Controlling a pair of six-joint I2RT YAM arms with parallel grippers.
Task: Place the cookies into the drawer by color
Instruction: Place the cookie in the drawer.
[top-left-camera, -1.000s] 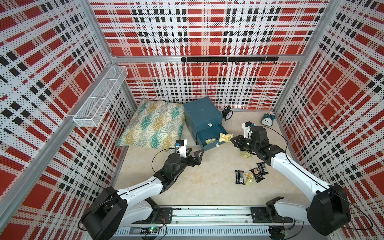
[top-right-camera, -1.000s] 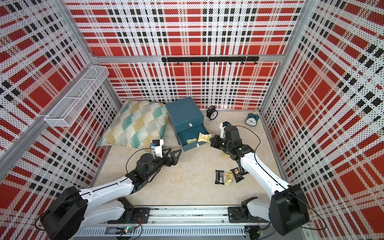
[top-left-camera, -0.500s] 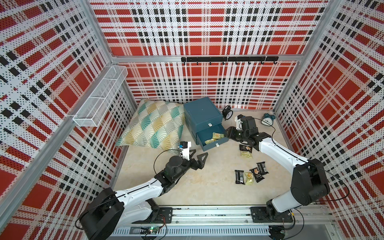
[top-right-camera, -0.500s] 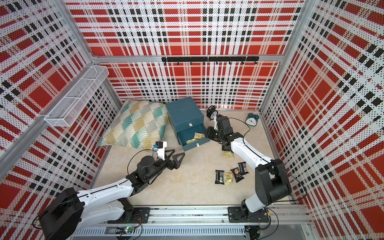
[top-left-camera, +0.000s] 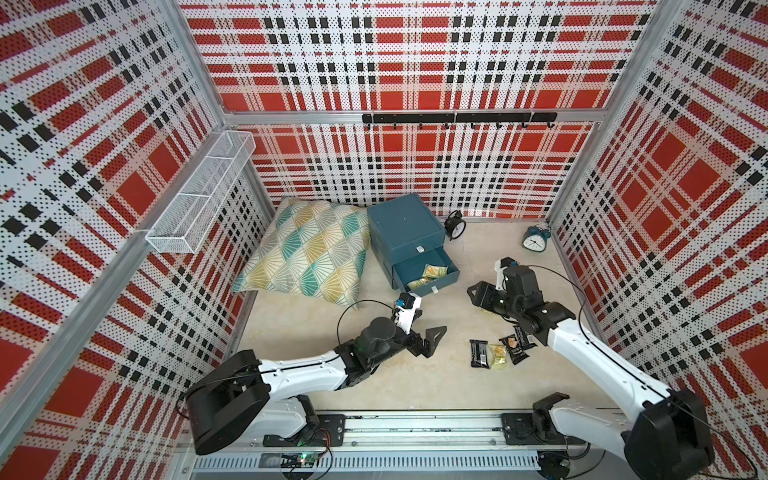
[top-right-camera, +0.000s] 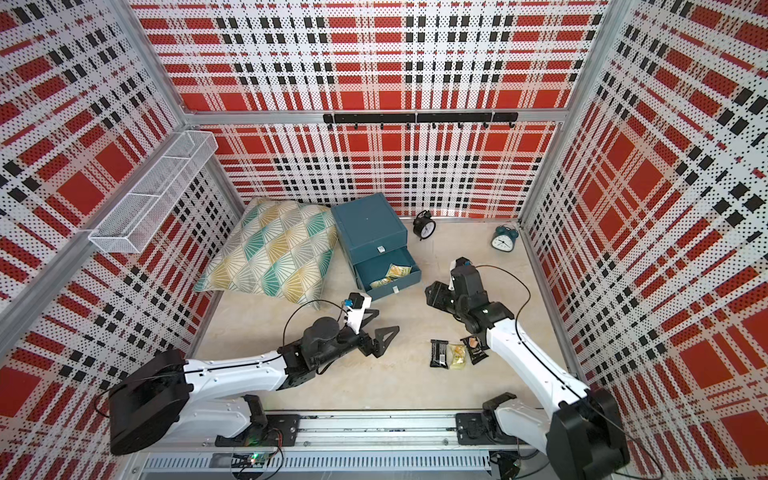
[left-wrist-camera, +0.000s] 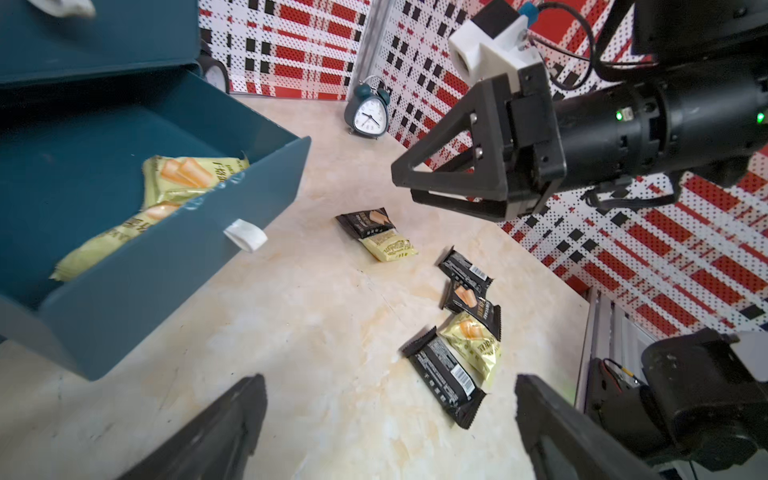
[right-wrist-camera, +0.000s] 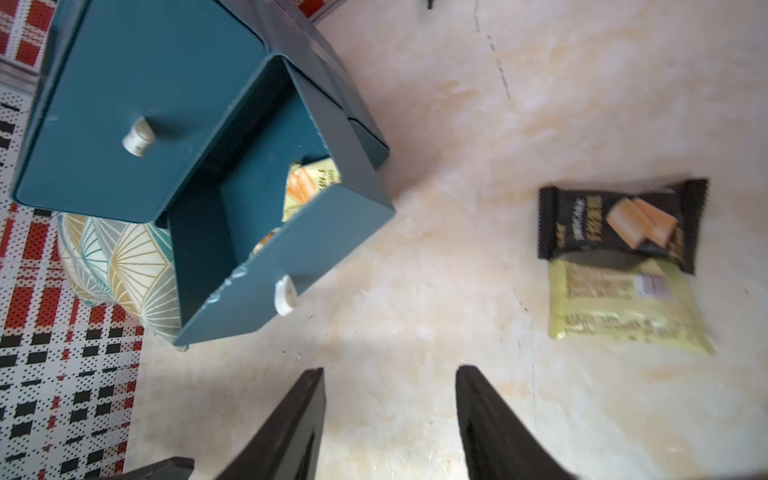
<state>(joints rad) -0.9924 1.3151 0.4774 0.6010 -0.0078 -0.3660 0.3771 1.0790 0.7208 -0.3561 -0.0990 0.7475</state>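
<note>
A dark gap (right-wrist-camera: 608, 258) can be seen between the packets' touching edges. The yellow packet (right-wrist-camera: 629, 302) will come loose when I lift it, and the black packet will stay behind.
The teal drawer (top-left-camera: 403, 232) cabinet stands at the back, its bottom drawer (top-right-camera: 386, 276) pulled out with pale yellow cookies (left-wrist-camera: 191, 178) lying inside. My right gripper (top-left-camera: 473, 291) hovers open and empty just right of that drawer, above a black packet (right-wrist-camera: 619, 220) and a yellow packet (right-wrist-camera: 623, 307) on the floor. Nearer the front lie several more cookies: black ones (top-left-camera: 478, 353) (left-wrist-camera: 465, 270) and a yellow one (top-left-camera: 497, 356). My left gripper (top-right-camera: 380, 322) is wide open and empty, in front of the drawer and left of that group.
A patterned pillow (top-left-camera: 307, 253) leans against the cabinet's left side. A black clock (top-left-camera: 454, 224) and a blue alarm clock (top-left-camera: 536, 239) stand by the back wall. A wire basket (top-left-camera: 199, 208) hangs on the left wall, a hook rail (top-left-camera: 457, 118) on the back one.
My right gripper carried a yellow packet to the open drawer, opened, and has drawn back to the right without it. The left arm shifted right.
</note>
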